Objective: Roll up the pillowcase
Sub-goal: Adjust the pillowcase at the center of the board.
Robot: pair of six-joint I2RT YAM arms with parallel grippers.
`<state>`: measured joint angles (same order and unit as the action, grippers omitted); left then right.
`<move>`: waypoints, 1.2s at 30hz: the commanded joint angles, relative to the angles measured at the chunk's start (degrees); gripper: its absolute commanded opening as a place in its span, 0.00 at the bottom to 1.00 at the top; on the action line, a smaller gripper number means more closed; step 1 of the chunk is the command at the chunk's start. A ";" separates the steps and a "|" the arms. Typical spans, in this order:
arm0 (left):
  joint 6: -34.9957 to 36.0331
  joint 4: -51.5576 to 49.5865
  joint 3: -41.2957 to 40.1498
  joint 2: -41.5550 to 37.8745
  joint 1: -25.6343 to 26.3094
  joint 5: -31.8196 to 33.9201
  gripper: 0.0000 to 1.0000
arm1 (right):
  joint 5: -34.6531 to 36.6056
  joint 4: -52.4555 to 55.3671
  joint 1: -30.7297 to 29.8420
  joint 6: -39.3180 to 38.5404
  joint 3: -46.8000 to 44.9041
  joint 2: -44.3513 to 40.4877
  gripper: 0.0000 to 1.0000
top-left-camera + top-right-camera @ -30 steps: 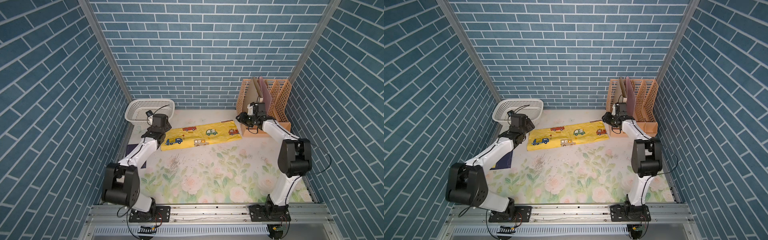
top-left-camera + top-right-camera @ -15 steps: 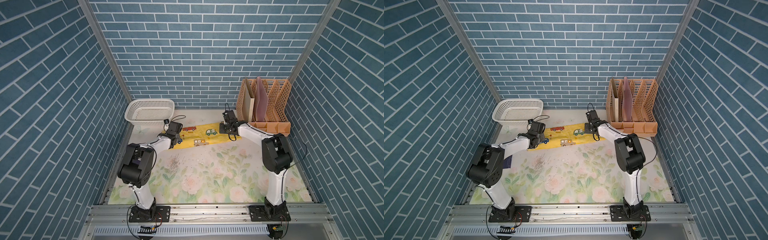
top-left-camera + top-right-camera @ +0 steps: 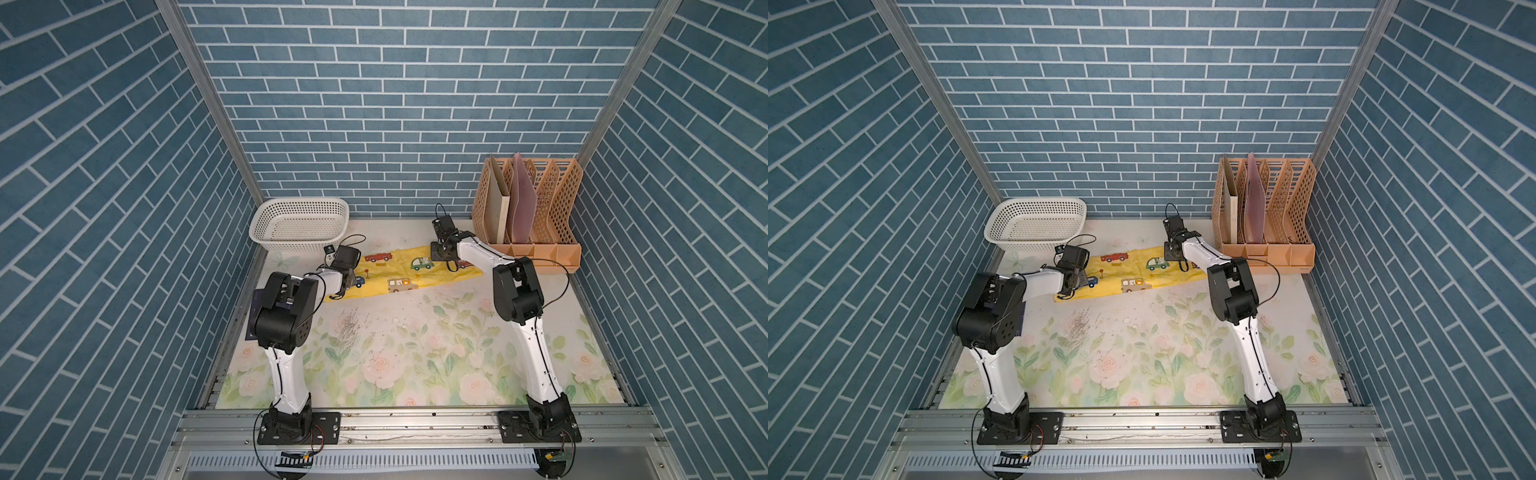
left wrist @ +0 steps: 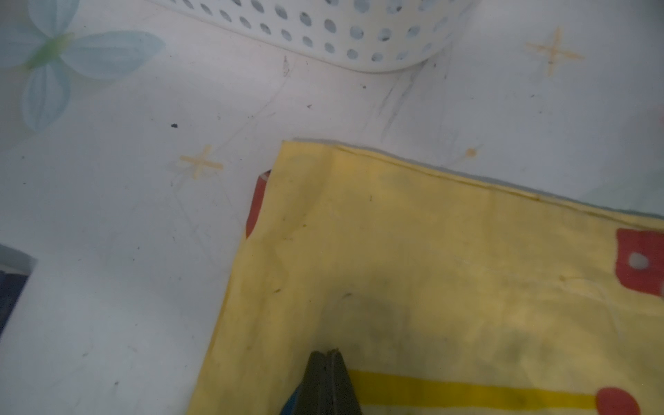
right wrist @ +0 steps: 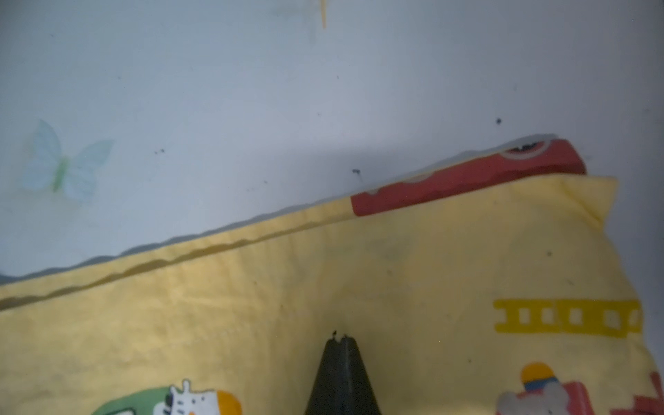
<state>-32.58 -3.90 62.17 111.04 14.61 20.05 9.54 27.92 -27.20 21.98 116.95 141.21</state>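
Observation:
Next, I pull the pillowcase's end near the white basket toward me with my left gripper. The pillowcase (image 3: 400, 272) lies crosswise in a long strip, and this will turn it lengthwise before I roll it.
The pillowcase (image 3: 399, 272) (image 3: 1133, 272) is a yellow cloth printed with cartoon vehicles, lying flat across the back of the table in both top views. My left gripper (image 3: 351, 279) (image 3: 1077, 279) is down on its left end. In the left wrist view the left gripper (image 4: 327, 354) is shut, its tip on the yellow pillowcase (image 4: 431, 251) a little in from the far left corner. My right gripper (image 3: 441, 257) (image 3: 1172, 253) is down on the cloth's right part. In the right wrist view the right gripper (image 5: 341, 339) is shut, its tip on the pillowcase (image 5: 251, 305) short of the far edge.
A white perforated basket (image 3: 299, 224) (image 3: 1034, 224) (image 4: 359, 32) stands just behind the cloth's left end. An orange file rack (image 3: 536, 253) (image 3: 1266, 251) holding folders stands at the back right. A dark flat item (image 3: 254, 299) lies at the table's left edge under my left arm.
Both grippers came in from beyond the cloth's ends onto the pillowcase and shut. The right one left the file rack. Over the last half second both arms were still moving, the right gripper shifting a little left and back.

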 commanded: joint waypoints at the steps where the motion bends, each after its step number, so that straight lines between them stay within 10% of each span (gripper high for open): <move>1: -2.15 -3.39 -5.71 -1.64 1.14 -4.23 0.00 | -1.17 6.60 0.04 -1.74 5.03 6.59 0.00; 9: -10.35 -4.60 -13.76 -6.84 16.18 -10.33 0.00 | -13.44 6.44 0.57 -7.16 27.03 19.10 0.00; 16: -18.80 -7.74 -13.15 -15.66 28.01 -8.92 0.00 | -18.63 1.13 0.58 -12.74 25.81 12.21 0.00; 22: -15.38 -10.61 -10.81 -28.76 23.48 -2.34 0.00 | -16.32 -5.52 -3.03 -12.57 -1.74 -10.01 0.00; 27: -5.39 -3.73 -9.21 -22.34 13.88 -5.51 0.00 | -12.24 -16.81 -6.76 -2.43 -29.24 -24.78 0.00; 36: -2.95 -0.89 -6.42 -10.53 13.50 -9.46 0.00 | -7.02 -12.38 -9.79 0.11 -32.03 -20.76 0.00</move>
<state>-36.60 -5.54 56.55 99.98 28.01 12.38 0.27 15.05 -37.34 19.42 85.23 117.91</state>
